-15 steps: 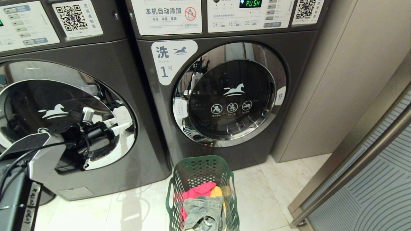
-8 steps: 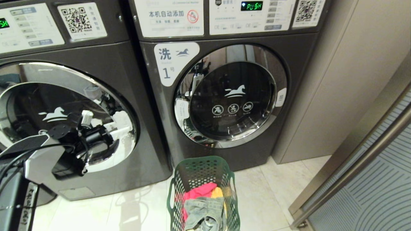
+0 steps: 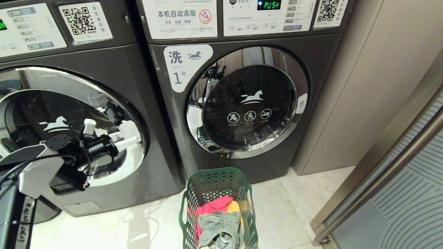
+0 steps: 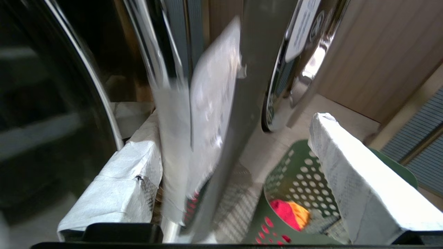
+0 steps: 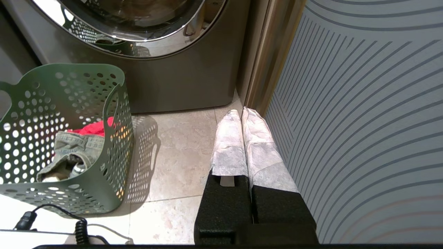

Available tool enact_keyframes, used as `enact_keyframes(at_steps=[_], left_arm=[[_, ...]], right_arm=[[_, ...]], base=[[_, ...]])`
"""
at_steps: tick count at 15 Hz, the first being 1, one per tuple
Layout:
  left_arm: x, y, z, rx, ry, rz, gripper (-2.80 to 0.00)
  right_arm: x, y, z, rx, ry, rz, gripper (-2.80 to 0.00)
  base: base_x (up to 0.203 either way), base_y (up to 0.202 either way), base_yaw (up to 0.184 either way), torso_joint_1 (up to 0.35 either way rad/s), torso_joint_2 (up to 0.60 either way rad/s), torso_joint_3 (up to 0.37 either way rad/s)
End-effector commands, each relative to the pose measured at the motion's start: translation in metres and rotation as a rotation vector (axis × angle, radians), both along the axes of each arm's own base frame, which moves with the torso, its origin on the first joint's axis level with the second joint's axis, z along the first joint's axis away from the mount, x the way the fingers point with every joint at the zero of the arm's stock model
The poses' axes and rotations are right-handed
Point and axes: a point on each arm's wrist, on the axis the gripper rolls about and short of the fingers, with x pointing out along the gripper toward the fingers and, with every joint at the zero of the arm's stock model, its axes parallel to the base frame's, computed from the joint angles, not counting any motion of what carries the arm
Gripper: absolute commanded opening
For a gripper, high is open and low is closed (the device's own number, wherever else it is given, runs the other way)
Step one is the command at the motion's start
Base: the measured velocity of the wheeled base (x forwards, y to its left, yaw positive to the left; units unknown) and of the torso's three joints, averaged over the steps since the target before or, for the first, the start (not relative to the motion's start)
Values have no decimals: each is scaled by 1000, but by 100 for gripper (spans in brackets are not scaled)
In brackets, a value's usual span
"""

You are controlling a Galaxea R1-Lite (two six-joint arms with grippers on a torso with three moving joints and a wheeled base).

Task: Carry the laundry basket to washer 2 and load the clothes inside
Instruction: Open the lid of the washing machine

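I see the white label [image 4: 175,137] on the chrome rim nearest washer 1, so the shut door [image 3: 56,124] will open wide away from washer 1 when I pull.
The dark green laundry basket [image 3: 218,188] stands on the floor before washer 1 [image 3: 180,65], with the clothes [image 3: 218,221] in it: red, orange-yellow and denim. Left of washer 1 stands an alike dark grey washer [image 3: 104,58]; its number label is out of view. My left gripper [image 3: 125,135] is open at the right chrome rim of that washer's door, which is slightly ajar and being pulled open. In the left wrist view the left gripper [image 4: 232,124] straddles the rim and a white label [image 4: 211,114], with the basket [image 4: 301,176] below. My right gripper [image 5: 242,116] is shut and empty, low near the floor, right of the basket [image 5: 69,103].
A striped frosted glass panel [image 5: 363,121] with a metal frame [image 3: 380,166] closes the right side. A beige cabinet wall [image 3: 373,86] stands right of washer 1. Tiled floor [image 3: 287,214] lies around the basket. A black cable [image 5: 52,218] lies on the floor by it.
My left arm's forearm has swung a little to the left and the gripper has shifted slightly along the door's rim. The basket and the right gripper have not moved.
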Motion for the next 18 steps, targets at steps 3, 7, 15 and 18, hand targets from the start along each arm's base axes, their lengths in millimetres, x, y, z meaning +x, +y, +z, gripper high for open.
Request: enact_keyframes(at_steps=[3,7,15,18], left_arm=[[-17,48,14,2,-21,100,0],[-44,84,40,20,-39,164,0],[-215,72,161,-13,3,334,0],[-300,65,226,64,-156,556,0]], right_arm=[[0,0,0,0,-1,-2,-280],[0,0,0,0,-1,0,-280],[0,0,0,-2,-1,-2,-280],[0,0,0,-1,-1,0,-280]], base=[[0,0,0,0,0,0],[0,0,0,0,0,0],[0,0,0,0,0,0],[0,0,0,0,0,0]])
